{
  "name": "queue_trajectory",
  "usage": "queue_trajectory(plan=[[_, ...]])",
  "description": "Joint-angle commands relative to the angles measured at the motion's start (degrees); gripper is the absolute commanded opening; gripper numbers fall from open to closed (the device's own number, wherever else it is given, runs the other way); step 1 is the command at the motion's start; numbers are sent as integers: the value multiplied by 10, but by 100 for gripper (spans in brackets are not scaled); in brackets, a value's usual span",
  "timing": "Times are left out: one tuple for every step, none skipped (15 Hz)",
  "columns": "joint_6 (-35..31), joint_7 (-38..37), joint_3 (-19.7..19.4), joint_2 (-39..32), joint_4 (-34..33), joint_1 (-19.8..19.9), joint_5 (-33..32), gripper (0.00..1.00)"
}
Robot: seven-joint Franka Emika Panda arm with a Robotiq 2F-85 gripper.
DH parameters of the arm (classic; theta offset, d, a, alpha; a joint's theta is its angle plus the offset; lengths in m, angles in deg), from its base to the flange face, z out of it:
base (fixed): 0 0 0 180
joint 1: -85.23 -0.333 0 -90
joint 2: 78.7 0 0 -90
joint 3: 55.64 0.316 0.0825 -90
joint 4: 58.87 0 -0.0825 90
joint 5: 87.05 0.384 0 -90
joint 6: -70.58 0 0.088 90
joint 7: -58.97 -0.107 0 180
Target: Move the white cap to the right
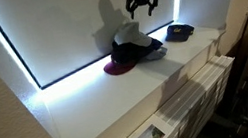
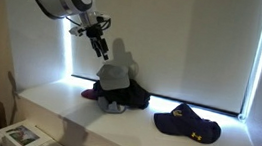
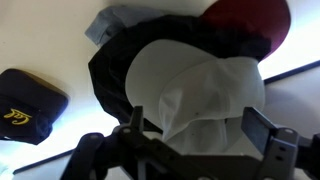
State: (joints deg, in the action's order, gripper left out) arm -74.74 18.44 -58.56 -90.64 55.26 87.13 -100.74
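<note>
The robot's open gripper hangs off to one side of the white cap's top (image 2: 114, 72), so it should move over, tilt and pinch the cap top's raised fold (image 3: 180, 120) before it lifts.
The white cap (image 1: 135, 39) rests on top of a black cap with a maroon brim (image 1: 120, 65) on the white ledge (image 1: 90, 110). In an exterior view the white cap (image 2: 117, 73) stands tall over the black cap (image 2: 134, 95). My gripper (image 1: 145, 5) is open and hangs just above the white cap; it also shows in an exterior view (image 2: 100, 46). In the wrist view the white cap (image 3: 195, 80) fills the space below and between my spread fingers (image 3: 197, 125), apart from them. The maroon brim (image 3: 250, 15) shows at the top.
A small dark navy cap (image 1: 179, 32) lies on the ledge beside the pile, and it shows in an exterior view (image 2: 190, 125) and the wrist view (image 3: 25, 105). A lit window blind (image 2: 176, 38) stands right behind. Papers (image 2: 18, 135) lie below the ledge edge.
</note>
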Motion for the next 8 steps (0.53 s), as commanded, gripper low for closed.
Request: queue_trajectory(plan=[[-21,-26,-30,-23,-12,-18,-3,100],[-29,-34,-39,-39,-19,-20,-5,100],[-29,-31,-40,-43,-20,-21,-4,100],[-29,-31,-40,-41,-20,-22,-4,100],[-28,-31,-39,-37,-20,-24,-4,100],[-28,-31,-38,-34,-20,-25,-4,100],[-19,34,-16,-21,-10,-12,33,100],[-32,93,22,-11,4,17,68,100]])
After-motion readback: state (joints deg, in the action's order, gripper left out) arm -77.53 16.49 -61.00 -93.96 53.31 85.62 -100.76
